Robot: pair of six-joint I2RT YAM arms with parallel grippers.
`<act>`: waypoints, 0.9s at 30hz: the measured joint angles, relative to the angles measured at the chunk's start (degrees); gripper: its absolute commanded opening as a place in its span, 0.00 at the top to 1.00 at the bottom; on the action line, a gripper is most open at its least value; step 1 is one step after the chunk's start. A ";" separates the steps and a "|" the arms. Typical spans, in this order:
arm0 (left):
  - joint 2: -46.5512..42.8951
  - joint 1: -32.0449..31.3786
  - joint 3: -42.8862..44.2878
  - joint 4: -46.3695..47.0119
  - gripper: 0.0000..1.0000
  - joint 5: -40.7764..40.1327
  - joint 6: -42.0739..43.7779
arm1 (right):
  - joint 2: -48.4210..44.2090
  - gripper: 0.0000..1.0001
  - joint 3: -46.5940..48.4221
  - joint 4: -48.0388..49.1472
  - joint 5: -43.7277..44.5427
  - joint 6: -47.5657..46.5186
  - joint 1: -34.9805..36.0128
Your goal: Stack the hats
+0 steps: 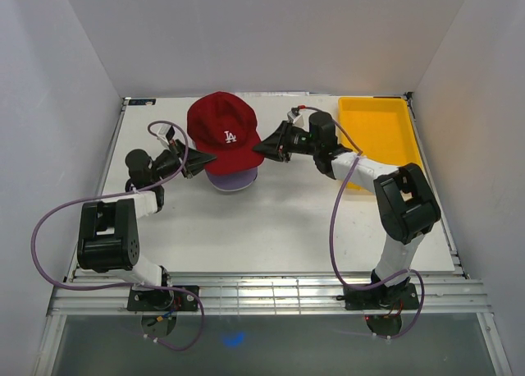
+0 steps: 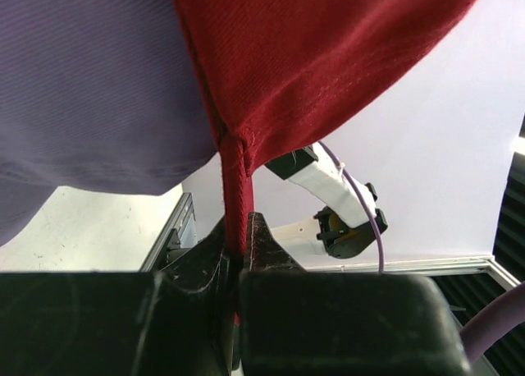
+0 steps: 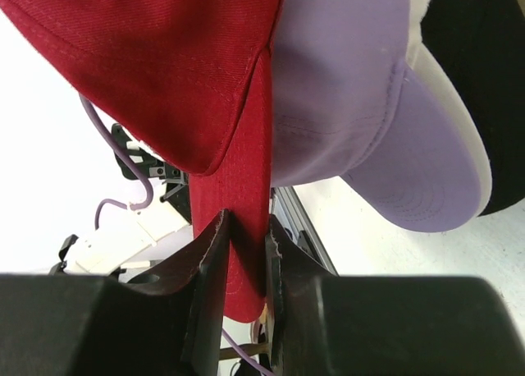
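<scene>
The red cap's brim (image 1: 235,160) points the same way as the lavender cap's brim (image 1: 235,181), so my left gripper keeps moving the red cap down until it settles, and then lets go.
A dark red cap (image 1: 221,130) with a white logo is held between both grippers above a stack of hats. The lavender cap (image 1: 233,179) tops that stack, its brim showing under the red one. My left gripper (image 1: 199,159) is shut on the red cap's left edge; the left wrist view shows the red fabric (image 2: 236,204) pinched in the jaws. My right gripper (image 1: 261,147) is shut on the red cap's brim (image 3: 246,220) on its right side. White and black caps (image 3: 467,48) lie under the lavender cap (image 3: 369,105). The tan cap is hidden.
A yellow tray (image 1: 377,134) stands at the back right, beside the right arm. White walls close in the table on three sides. The metal rail runs along the table's near edge (image 1: 262,290).
</scene>
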 measured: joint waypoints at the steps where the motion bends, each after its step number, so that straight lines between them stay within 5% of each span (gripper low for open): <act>1: 0.00 0.02 -0.31 0.00 1.00 0.00 0.22 | 0.00 0.92 -0.37 0.35 0.00 -0.04 0.07; 27: 2.80 1.20 -5.27 -3.65 1.00 0.31 8.26 | 3.58 0.92 -3.87 3.32 -0.22 -2.27 0.63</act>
